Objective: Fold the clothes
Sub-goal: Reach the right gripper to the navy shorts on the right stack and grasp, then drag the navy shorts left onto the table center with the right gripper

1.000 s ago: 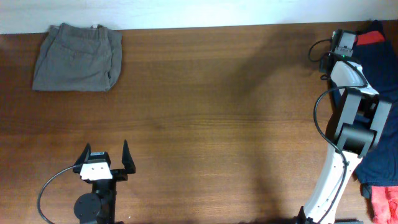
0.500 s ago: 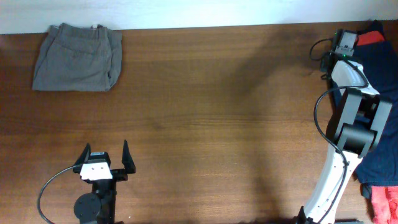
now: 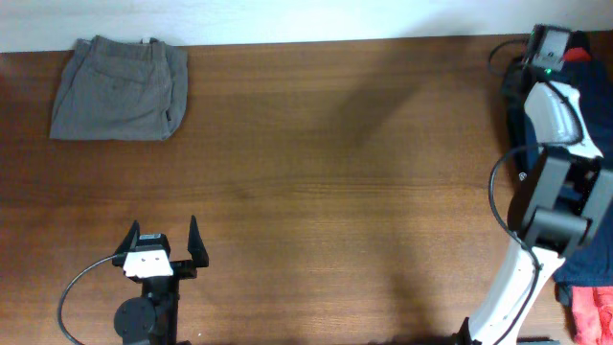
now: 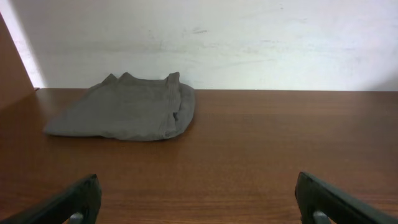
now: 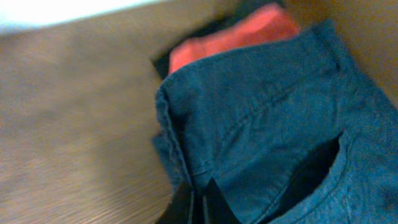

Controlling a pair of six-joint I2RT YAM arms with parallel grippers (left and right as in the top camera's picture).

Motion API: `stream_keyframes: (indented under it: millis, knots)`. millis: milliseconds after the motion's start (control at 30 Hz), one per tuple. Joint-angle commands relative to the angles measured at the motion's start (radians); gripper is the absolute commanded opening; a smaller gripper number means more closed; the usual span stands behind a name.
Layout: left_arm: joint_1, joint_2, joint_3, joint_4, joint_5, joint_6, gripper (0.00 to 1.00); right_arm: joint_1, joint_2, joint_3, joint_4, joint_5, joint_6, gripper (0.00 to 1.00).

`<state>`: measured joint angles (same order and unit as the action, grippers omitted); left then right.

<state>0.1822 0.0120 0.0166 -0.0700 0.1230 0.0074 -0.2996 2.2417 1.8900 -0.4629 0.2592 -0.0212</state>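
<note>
The navy shorts' edge (image 5: 180, 146) is pinched in my right gripper and the table's middle (image 3: 316, 172) is open, so I should go on pulling the shorts there until they lie across it.
The dark navy shorts (image 3: 602, 113) lie bunched at the table's far right edge, partly under my right arm. In the right wrist view the navy cloth (image 5: 267, 124) fills most of the frame, with seams and a pocket opening showing. My right gripper (image 5: 196, 200) is shut, its tips pinching a fold at the shorts' edge; in the overhead view it (image 3: 558, 48) is at the back right corner. My left gripper (image 3: 163, 245) is open and empty near the front left, and its fingers (image 4: 202, 208) frame bare wood.
Folded grey-olive shorts (image 3: 120, 88) lie at the back left, also in the left wrist view (image 4: 124, 115). Red T-shirt cloth (image 5: 230, 40) lies beyond the navy shorts, and more red (image 3: 594, 311) shows at the front right. A white wall runs along the table's back.
My right arm has swung right and toward the back corner, over the pile of clothes. The left arm and the grey-olive shorts have not moved.
</note>
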Motion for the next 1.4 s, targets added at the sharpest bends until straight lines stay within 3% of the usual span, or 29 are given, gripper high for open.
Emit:
stream_keyframes:
  millis: [0, 267, 833, 1100, 1367]
  knots:
    - [0.004, -0.006, -0.007, 0.002, 0.011, 0.008, 0.99, 0.073, -0.113, 0.021, -0.013, -0.13, 0.023, 0.04]
    - [0.004, -0.006, -0.007, 0.002, 0.011, 0.008, 0.99, 0.205, -0.154, 0.021, -0.087, -0.227, 0.023, 0.04]
    - [0.004, -0.006, -0.007, 0.002, 0.011, 0.008, 0.99, 0.455, -0.154, 0.021, -0.136, -0.232, 0.038, 0.04]
    - [0.004, -0.006, -0.007, 0.002, 0.011, 0.008, 1.0, 0.549, -0.154, 0.021, -0.127, -0.472, 0.091, 0.04]
    - [0.004, -0.006, -0.007, 0.002, 0.011, 0.008, 1.0, 0.697, -0.153, 0.021, -0.09, -0.512, 0.117, 0.04]
